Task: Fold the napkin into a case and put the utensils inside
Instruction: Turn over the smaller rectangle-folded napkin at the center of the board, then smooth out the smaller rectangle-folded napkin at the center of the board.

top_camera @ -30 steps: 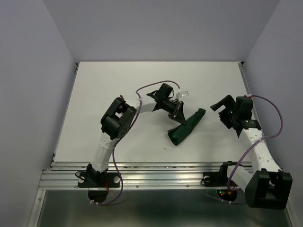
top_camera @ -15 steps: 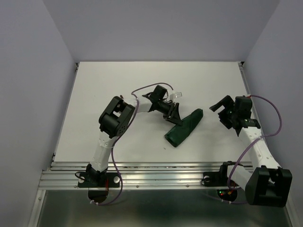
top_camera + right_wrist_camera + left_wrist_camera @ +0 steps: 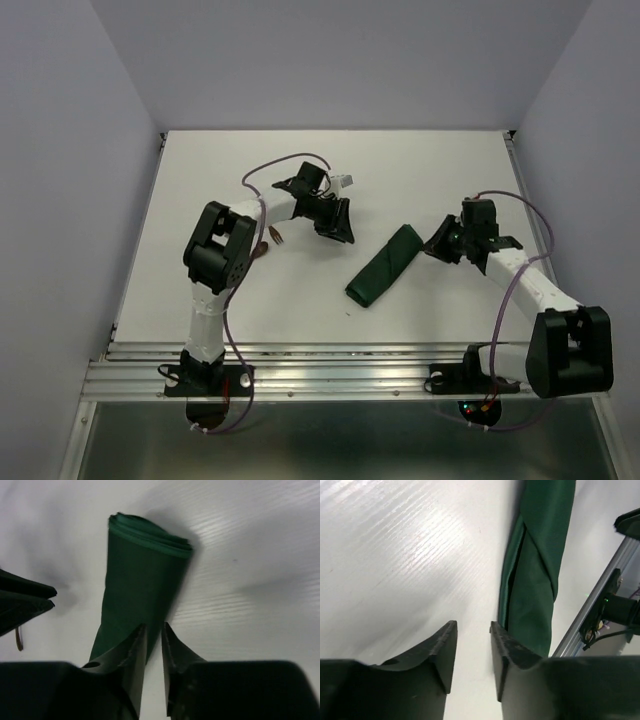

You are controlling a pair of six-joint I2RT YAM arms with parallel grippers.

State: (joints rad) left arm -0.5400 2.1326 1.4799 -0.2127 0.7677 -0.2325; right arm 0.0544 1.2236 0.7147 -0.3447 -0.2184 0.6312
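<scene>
The folded napkin [image 3: 388,262] lies at a steep slant toward the metal rail, so the robot's left gripper should first move to its near end [image 3: 366,291] and turn the napkin toward the utensils, then fetch them.
The dark green napkin [image 3: 384,265] lies folded into a long narrow strip, running diagonally across the middle of the table. My left gripper [image 3: 338,228] sits to its left, apart from it. Its jaws are open with only bare table between them [image 3: 472,630], and the napkin [image 3: 537,575] lies just beyond the right finger. My right gripper [image 3: 438,246] is at the napkin's upper right end. Its jaws [image 3: 153,630] stand narrowly apart over the edge of the napkin [image 3: 142,575], with table showing in the gap. A small brown utensil [image 3: 277,236] peeks out beside the left forearm; I cannot tell whether it is the fork or the spoon.
The white table [image 3: 230,180] is walled by pale panels at the back and both sides. A metal rail [image 3: 330,360] runs along the near edge, where both arm bases are bolted. The left arm's cable [image 3: 270,170] loops over the table behind it.
My left gripper opened, let go of the napkin and drew back to the left. My right gripper swung left to the napkin's upper end and its jaws narrowed. The napkin now lies flat.
</scene>
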